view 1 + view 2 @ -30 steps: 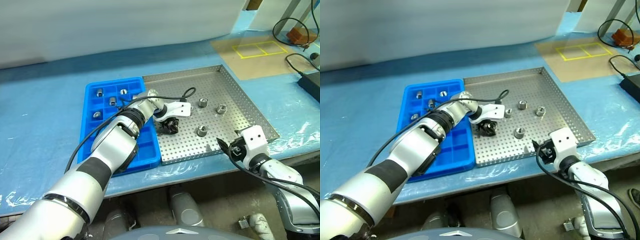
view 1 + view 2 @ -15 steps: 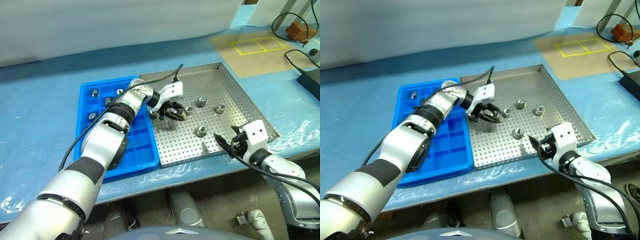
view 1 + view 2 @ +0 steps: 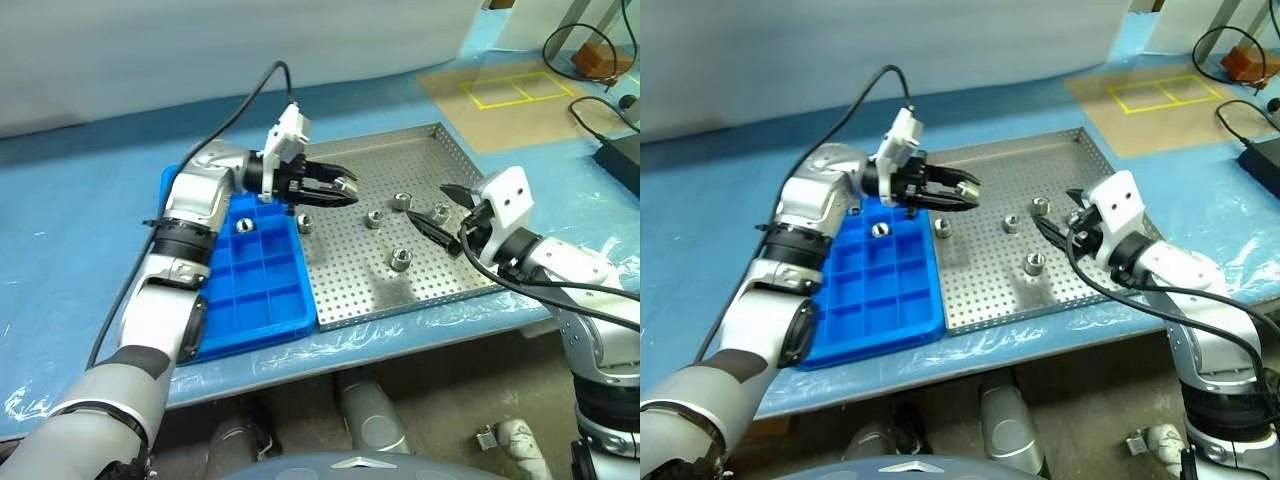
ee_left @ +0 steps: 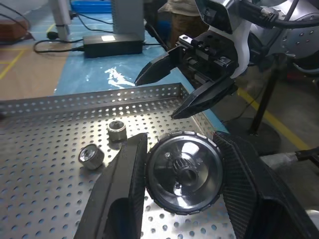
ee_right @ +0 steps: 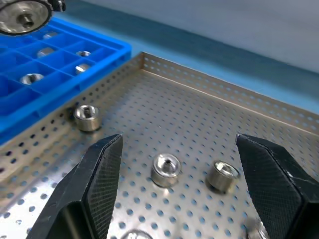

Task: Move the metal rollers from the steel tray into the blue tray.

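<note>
I should now carry the metal roller (image 3: 346,186) with my left gripper to the blue tray's near compartments (image 3: 220,286) and let it go in one of them, because the roller is clear above its neighbours and those compartments are empty.
The perforated steel tray (image 3: 455,155) lies right of the blue tray (image 3: 250,290). Several metal rollers (image 3: 400,259) are scattered on the steel tray, one close to its left rim (image 3: 305,222). My left gripper (image 3: 338,190) hovers level above the steel tray's left part, shut on one roller (image 4: 183,172), pointing toward the right gripper. My right gripper (image 3: 440,210) hangs open over the tray's right part, above two rollers (image 5: 166,169), nothing between its fingers (image 5: 102,167). The blue tray holds several rollers (image 5: 32,78) in its far compartments.
Blue sheeting covers the table (image 3: 80,230). A black cable (image 3: 240,105) arches from the left wrist. At the far right are a tan board with yellow tape (image 3: 510,95), cables and a black box (image 3: 622,160).
My left gripper has lifted a roller off the steel tray and risen, turning level. My right gripper has come up from the tray's front right corner to above its right part.
</note>
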`<control>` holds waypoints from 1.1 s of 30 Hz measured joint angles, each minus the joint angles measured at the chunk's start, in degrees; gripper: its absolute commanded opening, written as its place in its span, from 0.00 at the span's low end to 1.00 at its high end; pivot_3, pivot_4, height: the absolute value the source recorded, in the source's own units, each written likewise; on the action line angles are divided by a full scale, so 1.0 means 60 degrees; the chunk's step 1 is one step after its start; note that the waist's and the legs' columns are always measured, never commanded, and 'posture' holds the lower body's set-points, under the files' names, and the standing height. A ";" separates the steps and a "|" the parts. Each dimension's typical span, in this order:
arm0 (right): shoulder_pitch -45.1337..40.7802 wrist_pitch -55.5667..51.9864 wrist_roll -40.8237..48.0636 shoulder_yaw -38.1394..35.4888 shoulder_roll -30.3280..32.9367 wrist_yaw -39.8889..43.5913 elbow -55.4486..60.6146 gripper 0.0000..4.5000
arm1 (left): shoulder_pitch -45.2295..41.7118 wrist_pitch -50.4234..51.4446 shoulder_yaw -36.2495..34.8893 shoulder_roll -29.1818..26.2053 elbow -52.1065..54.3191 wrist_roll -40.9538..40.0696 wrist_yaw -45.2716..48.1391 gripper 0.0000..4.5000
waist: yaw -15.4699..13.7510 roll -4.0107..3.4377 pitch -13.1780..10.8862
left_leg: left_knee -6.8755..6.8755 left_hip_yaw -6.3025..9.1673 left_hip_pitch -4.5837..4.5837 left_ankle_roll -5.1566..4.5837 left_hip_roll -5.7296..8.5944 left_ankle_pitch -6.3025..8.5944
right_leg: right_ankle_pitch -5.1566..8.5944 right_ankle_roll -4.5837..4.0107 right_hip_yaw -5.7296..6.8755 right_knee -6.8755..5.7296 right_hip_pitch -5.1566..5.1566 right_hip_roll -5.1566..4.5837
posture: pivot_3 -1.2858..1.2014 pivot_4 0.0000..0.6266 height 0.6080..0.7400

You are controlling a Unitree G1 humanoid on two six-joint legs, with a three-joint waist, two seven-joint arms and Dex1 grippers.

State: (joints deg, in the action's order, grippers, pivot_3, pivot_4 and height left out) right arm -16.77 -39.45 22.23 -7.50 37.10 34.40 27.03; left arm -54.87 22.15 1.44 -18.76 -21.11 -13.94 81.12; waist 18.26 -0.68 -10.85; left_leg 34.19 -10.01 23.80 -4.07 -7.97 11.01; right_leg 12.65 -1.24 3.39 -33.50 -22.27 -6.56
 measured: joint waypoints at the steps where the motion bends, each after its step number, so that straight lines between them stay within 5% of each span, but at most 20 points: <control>1: -0.0164 0.0045 -0.0013 0.0209 -0.0007 0.0121 -0.0163 0.83 | 0.0209 0.0187 -0.0024 -0.0124 0.0313 -0.0095 -0.0200 0.39 | -0.0105 -0.0004 -0.0003 | 0.0000 0.0001 0.0009 0.0000 -0.0004 -0.0002 | 0.0000 0.0000 0.0002 -0.0004 -0.0008 0.0002 | 0.37 0.24 1.00; 9: -0.2009 0.0942 -0.0279 0.2214 -0.0642 0.1535 -0.2039 0.83 | 0.2153 0.1368 -0.0541 -0.1277 0.2829 -0.0853 -0.1849 0.39 | -0.1393 -0.0016 -0.0011 | 0.0003 -0.0006 0.0034 0.0046 -0.0066 -0.0042 | 0.0011 -0.0023 0.0001 -0.0097 -0.0080 0.0032 | 0.45 0.24 1.00; 19: -0.3368 0.2241 -0.0815 0.3671 -0.2097 0.2748 -0.4016 0.83 | 0.4516 0.1583 -0.1016 -0.2298 0.3590 -0.0882 -0.3509 0.39 | -0.3141 -0.0019 -0.0013 | -0.0026 -0.0043 -0.0027 0.0232 -0.0147 -0.0120 | 0.0053 -0.0096 -0.0011 -0.0257 -0.0121 0.0073 | 0.48 0.24 1.00; 33: -0.3344 0.2389 -0.1049 0.3724 -0.2189 0.3049 -0.4225 0.83 | 0.5951 0.1579 -0.0599 -0.2407 0.4207 -0.1003 -0.4077 0.39 | -0.3384 -0.0010 -0.0009 | -0.0152 -0.0053 -0.0096 0.0308 -0.0147 -0.0185 | 0.0052 -0.0097 -0.0043 -0.0261 -0.0128 0.0100 | 0.47 0.24 1.00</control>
State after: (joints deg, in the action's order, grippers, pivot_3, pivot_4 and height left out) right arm -36.84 -25.12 15.93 14.85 23.96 52.69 1.69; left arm -19.16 31.62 -2.16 -33.20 4.13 -19.96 56.66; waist -2.04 -0.74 -10.90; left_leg 33.28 -10.33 23.22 -2.22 -8.85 9.90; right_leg 12.96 -1.82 3.13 -35.06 -23.03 -5.96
